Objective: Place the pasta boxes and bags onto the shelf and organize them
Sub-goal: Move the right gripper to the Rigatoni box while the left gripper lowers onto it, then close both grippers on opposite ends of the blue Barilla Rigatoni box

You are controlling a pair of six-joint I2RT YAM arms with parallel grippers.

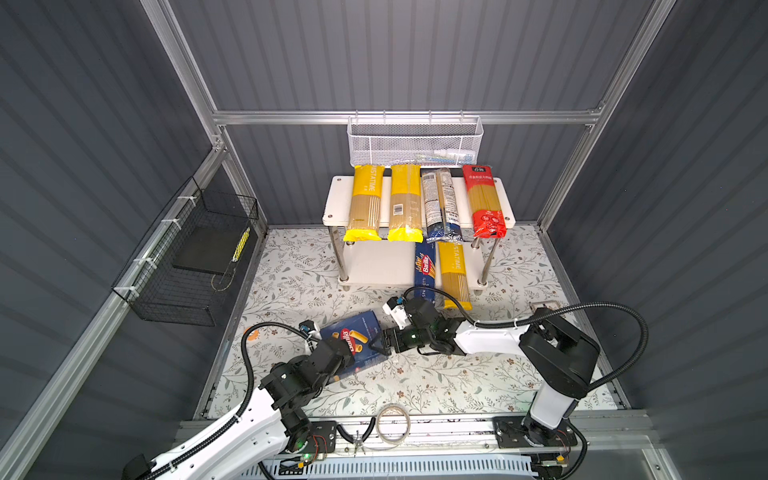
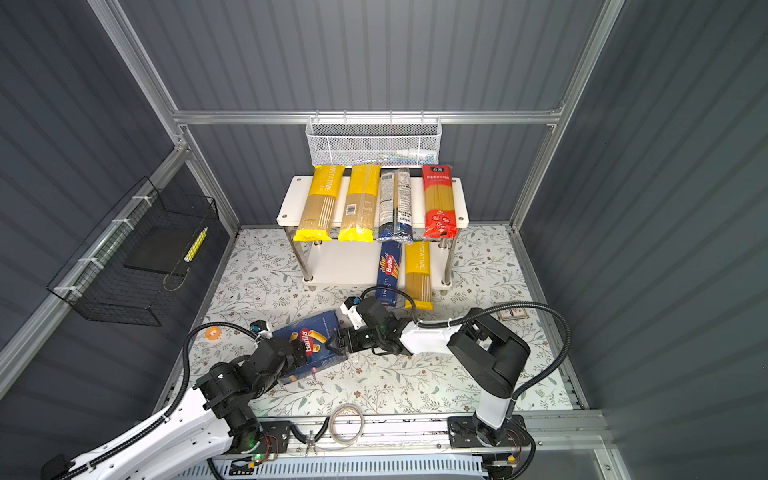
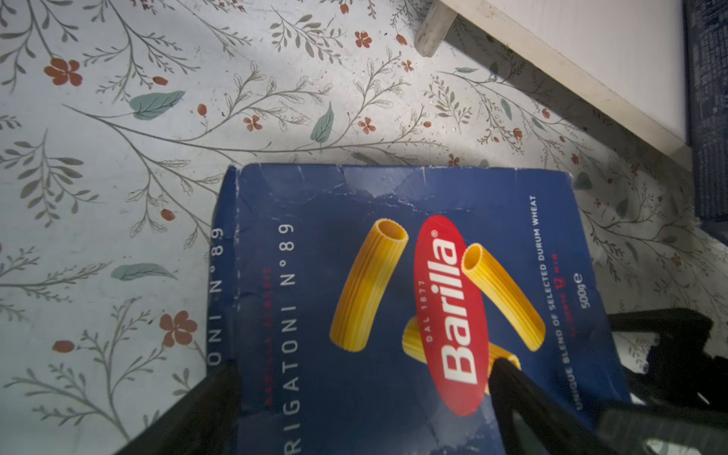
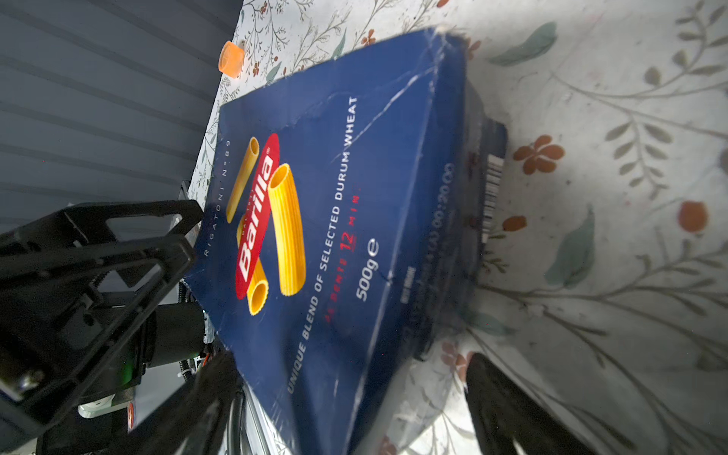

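Note:
The wide blue Barilla box (image 1: 355,337) is at an angle to the shelf. My left gripper should turn its end forward so that the box lines up with the lower board's free space (image 1: 379,265).
The wide blue Barilla box (image 1: 361,332) (image 4: 335,216) lies tilted on the floral mat, one long edge raised. My left gripper (image 1: 347,353) (image 3: 364,378) is open over its near end. My right gripper (image 1: 380,343) (image 4: 354,394) stands open around the box's right corner, with mat showing between one finger and the carton. The white shelf (image 1: 336,199) carries two yellow bags (image 1: 365,199), a clear bag (image 1: 440,203) and a red bag (image 1: 484,199) on top. The narrow spaghetti box (image 1: 424,270) and another yellow bag (image 1: 455,274) lie on the lower board.
A white mesh basket (image 1: 413,141) hangs on the back wall above the shelf. A black wire basket (image 1: 195,257) hangs on the left wall. An orange cap (image 2: 212,332) lies at the mat's left edge. A coil of thin white cable rests on the front rail.

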